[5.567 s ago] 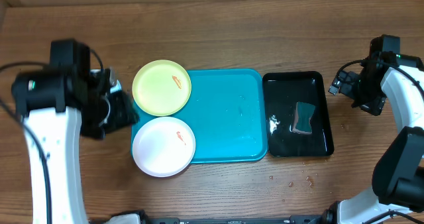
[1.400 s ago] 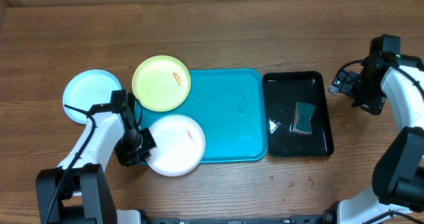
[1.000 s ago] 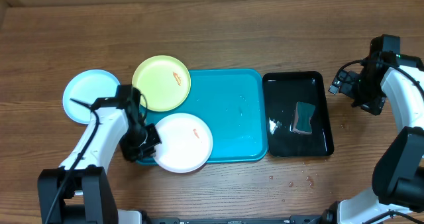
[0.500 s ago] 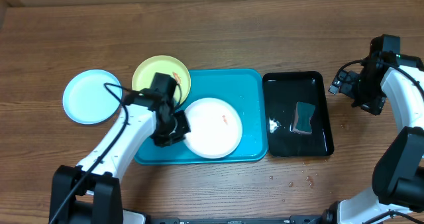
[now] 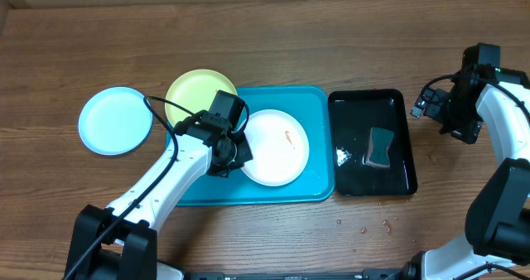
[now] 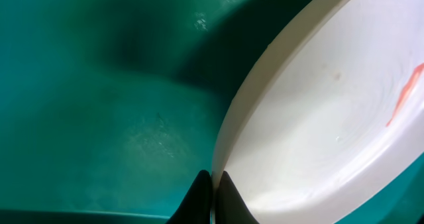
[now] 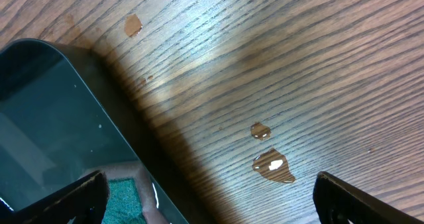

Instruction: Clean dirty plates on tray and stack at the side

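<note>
The white plate is tilted up from the blue tray in my left gripper's grip. I should lay it down flat and take hold of its rim again before I wipe the smear.
A white plate with an orange smear lies on the middle of the blue tray. My left gripper is shut on its left rim; the left wrist view shows the fingertips pinching the white plate over the tray. Behind my left arm, the yellow-green plate rests on the tray's top left corner, partly hidden. The light cyan plate lies on the table to the left. My right gripper hangs open beside the black tray, holding nothing.
A glossy black tray holding a green sponge stands right of the blue tray. The right wrist view shows the black tray's corner, the sponge and water drops on the wood.
My left gripper has moved right with the white plate, from the tray's left edge to its middle. The cyan plate lies uncovered on the left. The right arm has not moved.
</note>
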{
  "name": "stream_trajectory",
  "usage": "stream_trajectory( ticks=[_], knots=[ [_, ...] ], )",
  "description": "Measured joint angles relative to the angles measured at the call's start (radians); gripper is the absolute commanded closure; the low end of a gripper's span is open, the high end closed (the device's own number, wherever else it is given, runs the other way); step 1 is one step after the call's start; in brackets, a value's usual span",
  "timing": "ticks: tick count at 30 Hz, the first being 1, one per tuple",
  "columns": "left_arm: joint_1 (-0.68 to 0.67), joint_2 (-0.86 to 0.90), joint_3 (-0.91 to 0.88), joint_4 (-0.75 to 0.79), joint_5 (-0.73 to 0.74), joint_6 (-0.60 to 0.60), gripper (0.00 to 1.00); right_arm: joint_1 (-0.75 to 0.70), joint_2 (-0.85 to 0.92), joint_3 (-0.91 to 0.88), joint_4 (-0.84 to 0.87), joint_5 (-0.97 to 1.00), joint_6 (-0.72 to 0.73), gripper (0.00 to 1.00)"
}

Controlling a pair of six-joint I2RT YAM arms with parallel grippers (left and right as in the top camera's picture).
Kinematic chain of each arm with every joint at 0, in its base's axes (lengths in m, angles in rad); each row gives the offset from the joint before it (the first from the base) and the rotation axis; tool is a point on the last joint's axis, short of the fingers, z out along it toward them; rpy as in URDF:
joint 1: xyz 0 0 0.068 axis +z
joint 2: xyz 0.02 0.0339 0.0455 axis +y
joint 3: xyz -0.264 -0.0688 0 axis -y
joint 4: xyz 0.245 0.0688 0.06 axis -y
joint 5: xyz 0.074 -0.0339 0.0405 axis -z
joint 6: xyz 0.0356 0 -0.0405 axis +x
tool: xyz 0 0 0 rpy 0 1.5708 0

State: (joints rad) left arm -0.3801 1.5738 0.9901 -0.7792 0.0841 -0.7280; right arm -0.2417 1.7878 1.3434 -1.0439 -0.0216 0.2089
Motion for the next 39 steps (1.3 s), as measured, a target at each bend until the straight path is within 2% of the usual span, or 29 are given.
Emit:
stream_trajectory(
  ticks=[10, 17, 24, 26, 34, 39],
  knots=[
    [0.0, 0.0, 0.0, 0.044, -0.095, -0.042, 0.96, 0.0, 0.0, 0.0, 0.0, 0.0, 0.0, 0.0],
    [-0.024, 0.0, -0.001, 0.051, -0.116, -0.044, 0.96, 0.0, 0.0, 0.0, 0.0, 0.0, 0.0, 0.0],
    [-0.068, 0.0, -0.047, 0.135, -0.123, -0.044, 0.95, 0.0, 0.0, 0.0, 0.0, 0.0, 0.0, 0.0],
    [-0.073, 0.0, -0.071, 0.166, -0.124, -0.044, 0.91, 0.0, 0.0, 0.0, 0.0, 0.0, 0.0, 0.0],
    [-0.074, 0.0, -0.089, 0.186, -0.137, -0.053, 0.62, 0.0, 0.0, 0.0, 0.0, 0.0, 0.0, 0.0],
    [-0.075, 0.0, -0.089, 0.186, -0.146, -0.043, 0.59, 0.0, 0.0, 0.0, 0.0, 0.0, 0.0, 0.0]
  ],
)
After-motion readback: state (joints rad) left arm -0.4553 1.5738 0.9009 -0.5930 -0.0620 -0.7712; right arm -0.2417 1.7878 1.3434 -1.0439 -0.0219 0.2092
